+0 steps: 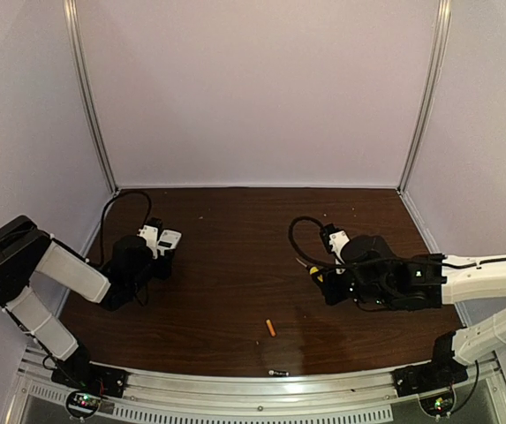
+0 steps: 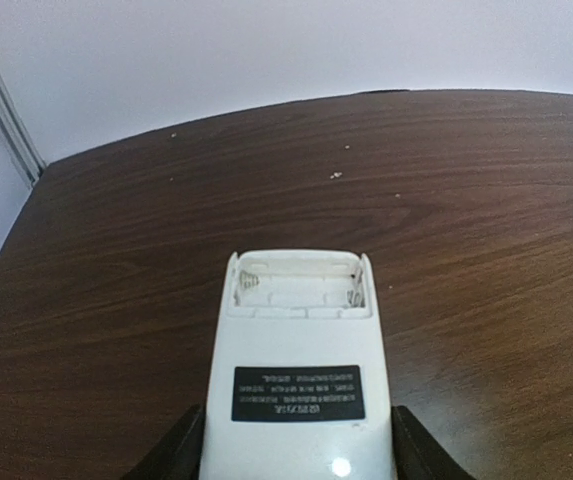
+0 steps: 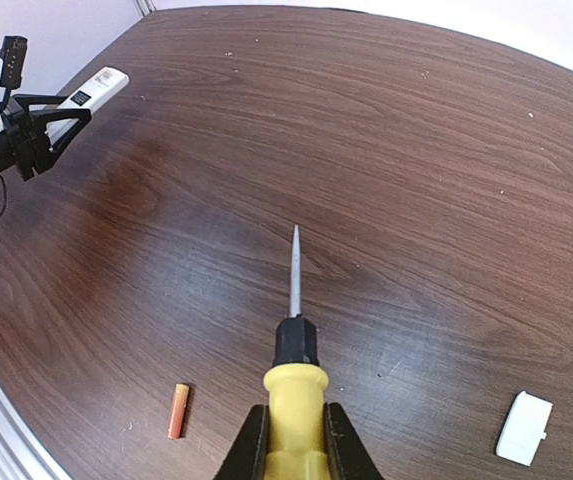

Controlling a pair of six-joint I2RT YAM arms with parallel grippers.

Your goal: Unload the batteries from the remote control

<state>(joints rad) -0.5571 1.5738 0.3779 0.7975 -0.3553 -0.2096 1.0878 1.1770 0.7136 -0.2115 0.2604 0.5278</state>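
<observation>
The remote control's open battery compartment [image 2: 302, 290] is empty and there is clear wood [image 1: 180, 254] below, so I keep lowering the remote control with my left gripper until it rests there, then let go.
My left gripper [image 1: 158, 250] is shut on the white remote control [image 1: 166, 238] and holds it at the left of the table. In the left wrist view the remote [image 2: 301, 390] lies back side up between my fingers [image 2: 178, 452]. Its battery compartment [image 2: 296, 288] is open with no cells in it. One orange battery [image 1: 271, 328] lies on the table near the front middle, and it also shows in the right wrist view [image 3: 178, 411]. My right gripper [image 3: 294, 440] is shut on the yellow-handled screwdriver [image 3: 294, 400], its tip pointing left over bare wood.
A small white squarish cover piece [image 3: 524, 428] lies on the wood beside the right gripper. A tiny dark item [image 1: 278, 373] sits by the front metal rail [image 1: 261, 389]; what it is cannot be told. Pale walls close in the brown table [image 1: 235, 265].
</observation>
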